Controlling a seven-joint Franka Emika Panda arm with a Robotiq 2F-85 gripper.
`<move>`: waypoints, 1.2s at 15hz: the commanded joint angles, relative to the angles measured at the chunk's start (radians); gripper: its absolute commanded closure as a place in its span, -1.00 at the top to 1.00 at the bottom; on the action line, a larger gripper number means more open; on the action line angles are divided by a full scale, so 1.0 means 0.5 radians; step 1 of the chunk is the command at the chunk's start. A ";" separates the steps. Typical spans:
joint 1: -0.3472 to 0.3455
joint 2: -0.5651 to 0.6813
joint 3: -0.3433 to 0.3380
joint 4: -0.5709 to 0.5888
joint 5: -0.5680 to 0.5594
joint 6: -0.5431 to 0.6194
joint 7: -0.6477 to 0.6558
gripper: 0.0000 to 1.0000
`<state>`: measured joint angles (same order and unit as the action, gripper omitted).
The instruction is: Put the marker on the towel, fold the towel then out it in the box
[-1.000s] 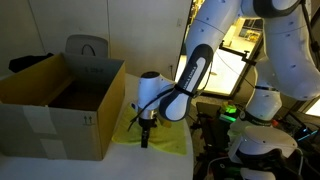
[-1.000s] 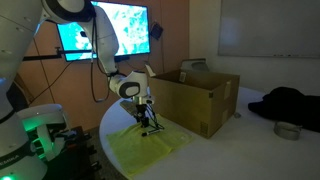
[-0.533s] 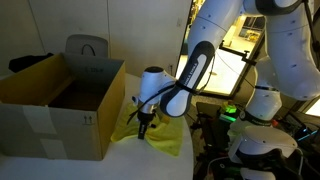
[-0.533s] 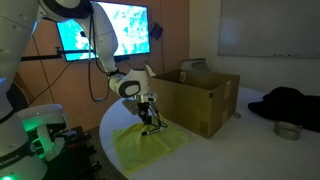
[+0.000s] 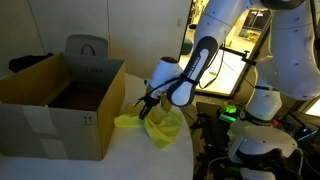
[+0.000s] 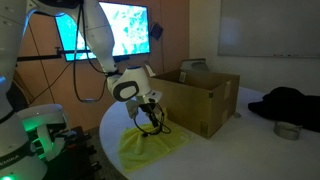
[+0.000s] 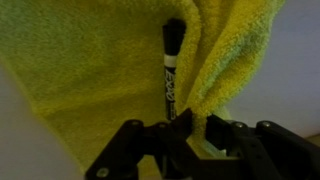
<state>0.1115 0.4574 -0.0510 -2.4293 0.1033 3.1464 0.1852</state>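
Note:
The robot's gripper should keep pulling the towel's lifted edge over the towel's flat part (image 6: 144, 151) until that edge covers the dark marker (image 7: 172, 60), which lies on the towel beside it.
The yellow towel (image 5: 152, 126) lies on the table beside the brown cardboard box (image 5: 60, 118), and one edge is pulled up and bunched. It also shows in the other exterior view (image 6: 152, 146), beside the box (image 6: 205, 100). My gripper (image 5: 147, 101) is shut on the lifted towel edge and holds it above the table. In the wrist view the dark marker (image 7: 170, 68) lies on the towel (image 7: 80, 70), just ahead of my gripper (image 7: 200, 122). A fold of towel sits between the fingers and rises to the marker's right.
The box stands open with upright flaps; a grey chair back (image 5: 87, 46) is behind it. The robot base with green light (image 5: 232, 112) stands near the table edge. A dark cloth (image 6: 290, 102) and a small bowl (image 6: 288, 130) lie on the far table side.
My gripper has risen and moved along the side of the box with the towel edge in it. The towel went from lying flat to being lifted and bunched over itself.

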 commanded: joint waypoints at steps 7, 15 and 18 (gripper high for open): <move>-0.100 -0.149 -0.170 -0.357 0.458 0.376 0.312 -0.83; -0.063 -0.079 -0.315 -0.321 0.724 0.269 0.475 -0.21; -0.067 -0.126 -0.276 -0.341 0.667 0.247 0.421 0.07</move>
<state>0.0696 0.4250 -0.2027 -2.5854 0.4544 3.2801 0.4065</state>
